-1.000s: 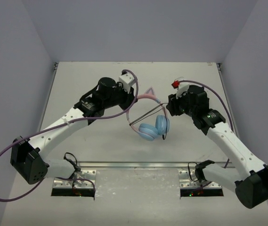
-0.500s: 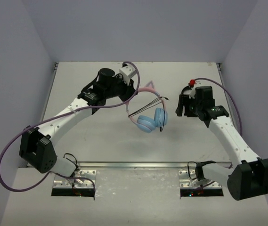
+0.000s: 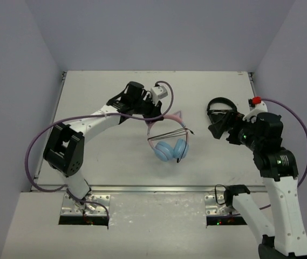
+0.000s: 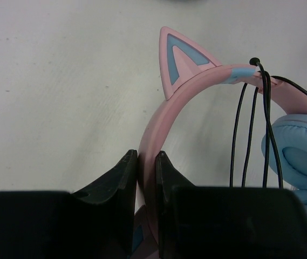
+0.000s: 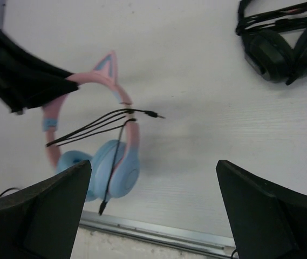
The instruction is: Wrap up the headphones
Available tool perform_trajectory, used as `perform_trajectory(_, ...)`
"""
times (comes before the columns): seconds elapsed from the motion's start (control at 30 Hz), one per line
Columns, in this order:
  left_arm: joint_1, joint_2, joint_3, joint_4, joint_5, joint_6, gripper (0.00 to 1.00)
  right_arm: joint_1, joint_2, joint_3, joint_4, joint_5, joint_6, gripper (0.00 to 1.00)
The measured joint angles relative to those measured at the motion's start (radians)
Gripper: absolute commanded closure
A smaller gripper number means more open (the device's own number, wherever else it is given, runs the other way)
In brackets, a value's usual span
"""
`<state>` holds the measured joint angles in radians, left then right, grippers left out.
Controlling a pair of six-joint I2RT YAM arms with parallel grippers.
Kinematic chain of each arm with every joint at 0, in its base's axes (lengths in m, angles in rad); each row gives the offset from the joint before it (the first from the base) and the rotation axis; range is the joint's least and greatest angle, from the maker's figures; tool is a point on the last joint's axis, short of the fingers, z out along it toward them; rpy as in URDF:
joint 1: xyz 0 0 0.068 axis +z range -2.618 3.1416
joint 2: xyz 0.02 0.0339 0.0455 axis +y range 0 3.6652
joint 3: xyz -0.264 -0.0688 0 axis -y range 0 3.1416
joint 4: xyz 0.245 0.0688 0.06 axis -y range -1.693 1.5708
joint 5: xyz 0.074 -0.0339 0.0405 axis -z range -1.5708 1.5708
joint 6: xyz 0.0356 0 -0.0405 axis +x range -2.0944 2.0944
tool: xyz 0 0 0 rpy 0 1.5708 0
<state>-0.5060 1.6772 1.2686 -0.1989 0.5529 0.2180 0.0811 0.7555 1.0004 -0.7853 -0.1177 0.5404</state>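
Pieces of cable (image 3: pixel 166 135) are stretched tight over the headband's arch, and my left gripper moves the headphones next to the clear space (image 3: pixel 182 99) next to the all-black headphones and lets go there.
The headphones (image 3: pixel 170 149) have light blue earcups (image 5: pixel 115 162) and a pink cat-eared headband (image 4: pixel 196 86). My left gripper (image 4: pixel 147 159) is shut on the headband at its middle, between the cat ears, and appears at the table's middle in the top view (image 3: pixel 152 115). The thin black cable (image 4: pixel 245 129) runs in several strands across the headband arch. Its plug (image 5: pixel 156 114) sticks out to the right, and a loose end hangs by the earcups. My right gripper (image 5: pixel 153 162) is wide open and holds nothing. It is raised to the right of the headphones (image 3: pixel 224 132).
Smaller all-black headphones (image 3: pixel 220 106) lie on the table at the right, just beyond my right gripper, and show at the top right in the right wrist view (image 5: pixel 280 40). A metal rail (image 3: pixel 153 189) runs along the near table edge.
My right gripper has opened wide and drawn back to the right, away from the headphones and cable. The left arm has carried the headphones slightly rightward, still gripping the headband.
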Motion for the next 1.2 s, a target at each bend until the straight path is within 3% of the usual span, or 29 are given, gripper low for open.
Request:
perform_trajectory(0.3, 0.002, 0.156, 0.087, -0.015, 0.115, 0.053, 1.00, 0.000, -0.142, 0.023, -0.076, -0.307, 0.014, 0.01)
perform_trajectory(0.67, 0.037, 0.315, 0.220, -0.049, 0.202, 0.144, 0.99, 0.000, -0.307, 0.019, -0.162, -0.404, 0.015, 0.01)
perform_trajectory(1.2, 0.089, 0.835, 0.849, -0.285, 0.208, 0.306, 0.99, 0.001, -0.406, -0.060, -0.187, -0.470, 0.068, 0.01)
